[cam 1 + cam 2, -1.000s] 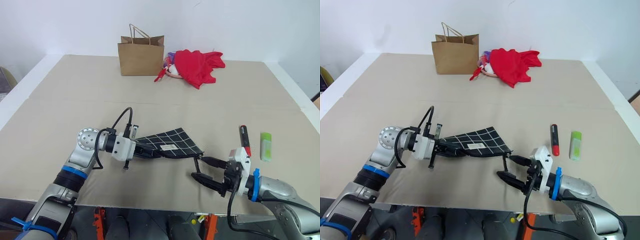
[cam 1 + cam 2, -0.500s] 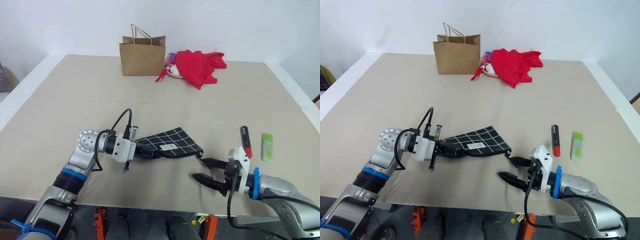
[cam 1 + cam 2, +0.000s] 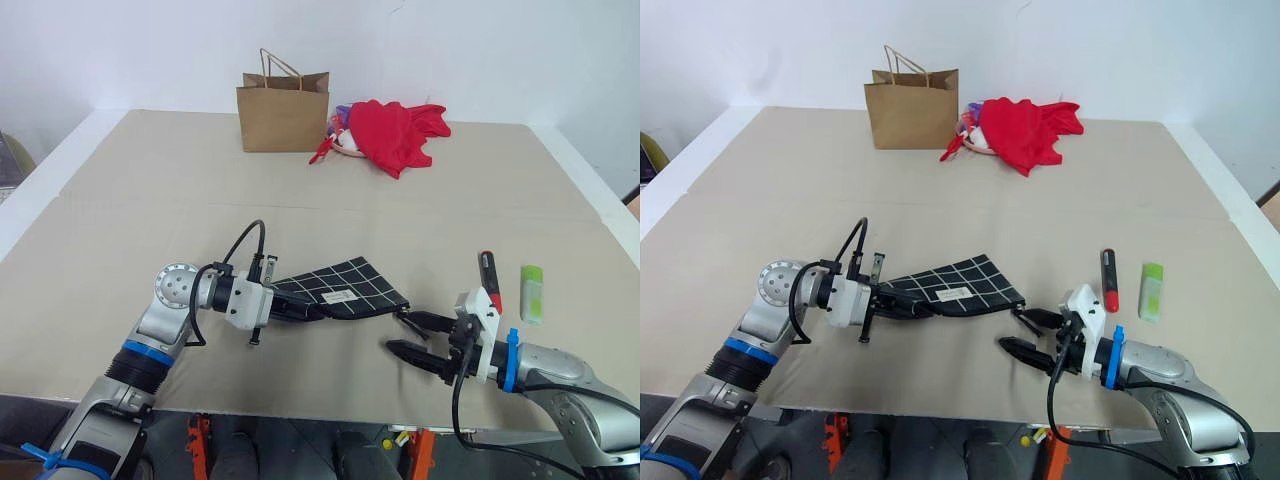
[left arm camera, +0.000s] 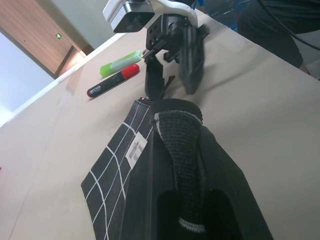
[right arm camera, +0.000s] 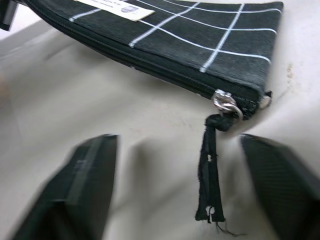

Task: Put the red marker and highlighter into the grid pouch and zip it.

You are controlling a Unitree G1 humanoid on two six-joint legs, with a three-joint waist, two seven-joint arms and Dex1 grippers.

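Observation:
I expect the lime-green highlighter to slide all the way in when I push it through the pouch's opening, because the zipper runs along the grid pouch's long edge.
The grid pouch lies flat near the middle of the table, black with white lines and a small white label. My left gripper is shut on the pouch's left end, and one black finger presses on top of the fabric. The zipper pull dangles from the pouch's right corner. My right gripper is open just right of that corner, with a finger on each side of the pull. The red marker and the lime-green highlighter lie side by side to the right.
A brown paper bag stands at the back of the table with a red cloth heap beside it. The table's front edge runs close below both grippers.
The right gripper's fingers have drawn closer together around the zipper pull. The left gripper and the pouch have stayed in place.

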